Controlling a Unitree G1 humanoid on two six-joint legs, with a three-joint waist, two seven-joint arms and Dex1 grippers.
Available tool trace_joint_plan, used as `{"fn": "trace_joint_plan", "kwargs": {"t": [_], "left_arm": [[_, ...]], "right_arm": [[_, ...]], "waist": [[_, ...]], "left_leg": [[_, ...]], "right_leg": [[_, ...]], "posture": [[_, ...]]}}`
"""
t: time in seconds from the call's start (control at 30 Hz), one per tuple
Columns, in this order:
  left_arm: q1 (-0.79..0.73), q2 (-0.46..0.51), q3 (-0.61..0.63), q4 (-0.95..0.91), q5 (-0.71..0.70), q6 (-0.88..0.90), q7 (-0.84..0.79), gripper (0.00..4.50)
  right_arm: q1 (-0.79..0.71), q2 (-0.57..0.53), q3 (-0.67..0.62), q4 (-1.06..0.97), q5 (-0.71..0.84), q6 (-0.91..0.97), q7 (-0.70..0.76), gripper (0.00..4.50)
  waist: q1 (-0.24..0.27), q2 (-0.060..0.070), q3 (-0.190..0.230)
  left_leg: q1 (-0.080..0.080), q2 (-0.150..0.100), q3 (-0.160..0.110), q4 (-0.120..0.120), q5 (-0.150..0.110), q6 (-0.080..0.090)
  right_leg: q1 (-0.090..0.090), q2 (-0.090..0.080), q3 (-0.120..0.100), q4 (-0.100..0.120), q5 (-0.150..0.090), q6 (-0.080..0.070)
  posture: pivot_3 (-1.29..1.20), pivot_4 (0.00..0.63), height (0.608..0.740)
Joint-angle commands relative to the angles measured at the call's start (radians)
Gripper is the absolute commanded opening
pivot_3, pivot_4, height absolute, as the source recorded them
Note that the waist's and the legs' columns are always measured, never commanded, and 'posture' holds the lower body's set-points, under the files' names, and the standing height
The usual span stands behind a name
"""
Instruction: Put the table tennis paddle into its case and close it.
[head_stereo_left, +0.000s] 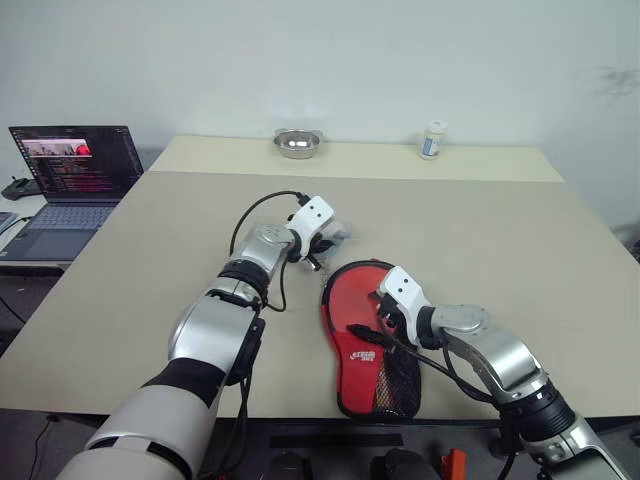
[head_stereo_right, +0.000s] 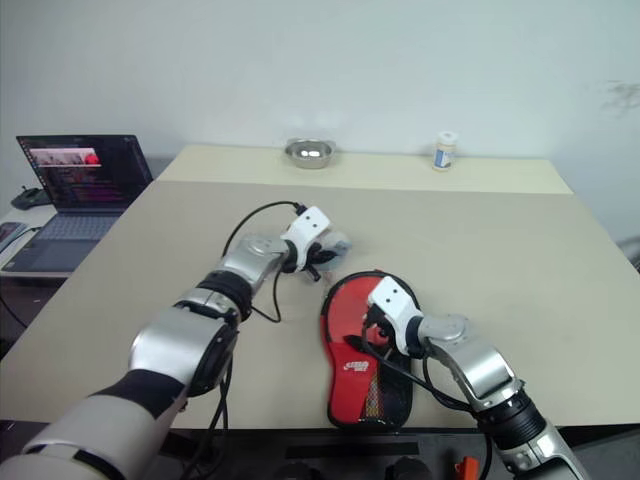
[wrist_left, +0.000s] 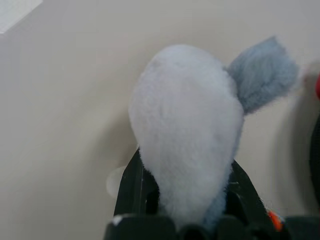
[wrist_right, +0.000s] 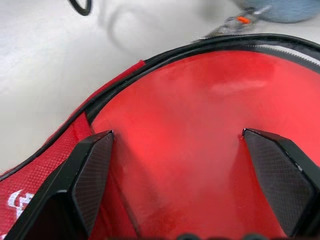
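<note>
My left gripper goes on pulling the plush charm it holds along the round end (head_stereo_left: 372, 265) until the charm is past that end, because the charm's chain joins it to the zipper edge.
The case (head_stereo_left: 368, 352), red with a white logo and black mesh, lies near the table's front edge with its round end pointing away from me. Inside its black zipper edge (wrist_right: 150, 60) shows the smooth red face of the table tennis paddle (wrist_right: 200, 125); the handle is hidden. My right gripper (head_stereo_left: 383, 315) hovers open just over that red face, fingers (wrist_right: 90, 170) spread wide with nothing between them. My left gripper (head_stereo_left: 325, 243) is just beyond the case's round end, shut on a small grey-white plush toy.
At the table's far edge stand a metal bowl (head_stereo_left: 297, 143) and a small white bottle (head_stereo_left: 433, 140). An open laptop (head_stereo_left: 75, 165) sits on a side desk to the left. A black cable (head_stereo_left: 262, 215) loops off my left wrist.
</note>
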Motion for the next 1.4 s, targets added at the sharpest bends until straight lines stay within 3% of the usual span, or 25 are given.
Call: {"fn": "trace_joint_plan", "kwargs": {"t": [0.03,0.33,0.67,0.83,1.0,1.17,1.3,1.4], "left_arm": [[-0.099,-0.054,-0.037,-0.011,0.071,-0.062,0.114,0.52],[-0.193,-0.219,-0.055,0.005,0.151,-0.133,0.250,0.52],[-0.209,-0.453,-0.063,-0.003,0.163,-0.216,0.165,0.52],[-0.182,-0.507,-0.072,-0.007,0.156,-0.234,0.094,0.52],[-0.156,-0.499,-0.090,-0.005,0.162,-0.228,0.023,0.52],[-0.136,-0.477,-0.106,-0.005,0.168,-0.228,-0.015,2.26],[-0.136,-0.446,-0.128,-0.004,0.191,-0.236,0.058,3.68],[-0.144,-0.413,-0.114,-0.001,0.177,-0.217,0.035,3.68]], "right_arm": [[0.042,-0.014,0.057,0.017,-0.006,0.075,0.026,4.50],[0.083,-0.019,0.080,-0.048,0.003,0.133,0.023,4.50],[0.092,0.006,0.088,-0.066,-0.002,0.159,0.002,4.50],[0.097,0.014,0.081,-0.071,-0.008,0.161,-0.006,4.50],[0.094,0.020,0.078,-0.061,-0.015,0.155,-0.008,4.50],[0.081,0.027,0.084,-0.047,-0.021,0.145,-0.001,4.50],[0.064,0.027,0.083,-0.027,-0.028,0.131,0.003,4.50],[0.052,0.021,0.075,-0.018,-0.030,0.123,0.009,4.50]], "waist": [[0.000,0.000,0.000],[-0.001,0.000,0.000],[-0.003,0.001,0.000],[-0.002,0.001,0.000],[-0.002,0.001,0.000],[-0.004,0.001,0.000],[-0.007,0.001,-0.001],[-0.008,0.002,-0.001]], "left_leg": [[0.000,0.000,0.000,0.000,0.000,0.000],[-0.002,0.000,0.000,-0.002,0.000,0.000],[-0.002,0.000,0.000,-0.002,0.000,0.000],[-0.002,0.000,0.000,-0.002,0.000,0.000],[-0.002,0.000,0.000,-0.002,0.000,0.000],[-0.001,0.000,0.000,-0.002,0.000,0.000],[-0.001,0.000,0.000,-0.002,0.000,0.000],[0.000,0.001,0.000,-0.002,0.000,0.000]], "right_leg": [[0.000,0.000,0.000,0.000,0.000,0.000],[-0.002,0.000,0.000,-0.002,0.000,0.000],[-0.002,0.000,0.000,-0.002,0.000,0.000],[-0.002,0.000,0.000,-0.002,0.000,0.000],[-0.002,0.000,0.000,-0.002,0.000,0.000],[-0.002,0.001,0.000,-0.002,0.000,0.000],[-0.002,0.001,0.000,-0.001,0.000,0.000],[-0.001,0.001,0.000,-0.001,0.000,0.000]], "posture": [[0.00,0.150,0.740],[0.00,0.150,0.740],[0.00,0.150,0.740],[0.00,0.150,0.740],[0.00,0.150,0.740],[0.00,0.150,0.740],[0.00,0.150,0.740],[0.00,0.150,0.740]]}}
